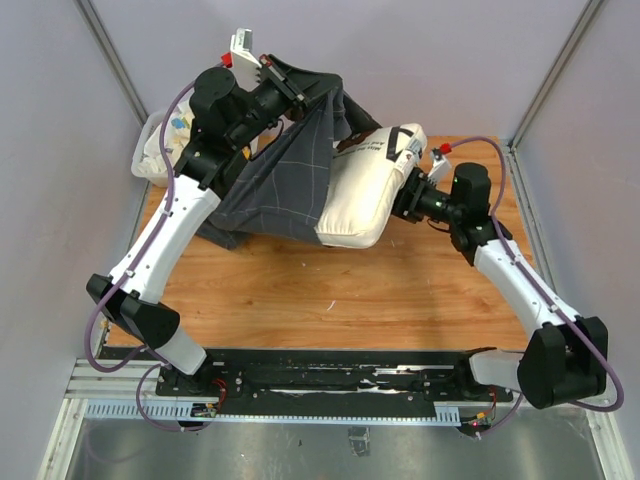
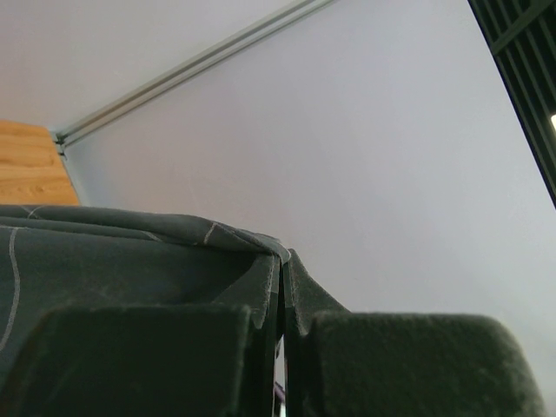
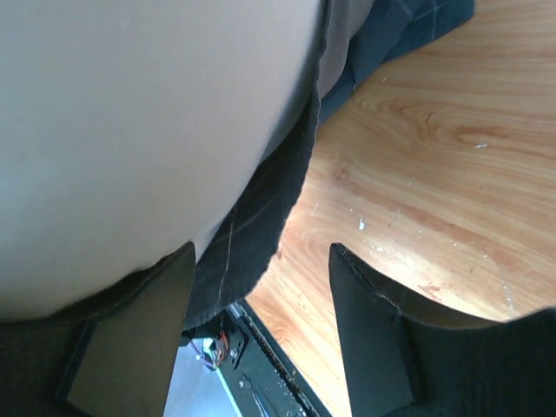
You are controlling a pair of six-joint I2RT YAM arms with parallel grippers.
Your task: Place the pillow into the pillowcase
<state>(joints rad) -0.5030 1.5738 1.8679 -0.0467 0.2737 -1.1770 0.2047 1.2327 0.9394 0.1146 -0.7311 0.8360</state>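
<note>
My right gripper should keep going in, as the pillowcase hem point(image 3: 276, 204) hangs loose past the pillow beside my open fingers, until it closes on that flap point(image 3: 234, 276).
The dark charcoal pillowcase point(image 1: 285, 175) with a thin light grid hangs from my raised left gripper point(image 1: 297, 92) and drapes down to the table at the back left. In the left wrist view the left gripper point(image 2: 283, 265) is shut on a fold of the pillowcase point(image 2: 130, 261). The cream-white pillow point(image 1: 365, 190) lies tilted at the back middle, its left part inside the pillowcase mouth. My right gripper point(image 1: 405, 195) is at the pillow's right end. In the right wrist view the right gripper point(image 3: 261, 254) is open, with the pillow point(image 3: 130, 130) and the pillowcase hem point(image 3: 252, 234) by its left finger.
A white container with patterned cloth point(image 1: 160, 150) stands at the back left, beside the left arm. The wooden tabletop point(image 1: 340, 290) runs to a black rail point(image 1: 340, 375) at the near edge. Grey walls point(image 1: 60, 150) close in the sides and back.
</note>
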